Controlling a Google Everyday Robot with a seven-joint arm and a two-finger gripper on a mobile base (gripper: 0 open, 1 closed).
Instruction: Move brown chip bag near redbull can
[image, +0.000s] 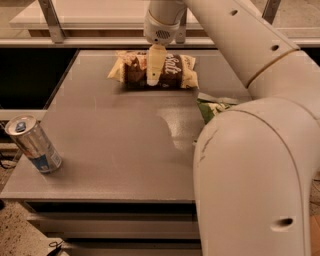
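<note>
Crinkled cream ends stick out on both sides of my gripper. I expect the brown chip bag to sag at both ends once I raise its middle.
The brown chip bag lies at the far middle of the grey table, dark brown with white lettering and cream ends. My gripper hangs straight down over the bag's middle, its cream finger in front of the bag. The redbull can stands upright at the table's front left corner, silver and blue, far from the bag. My arm's large white links fill the right side of the view.
A green chip bag lies at the right of the table, mostly hidden behind my arm. A shelf rail with metal posts runs along the back. The table's front edge drops to drawers below.
</note>
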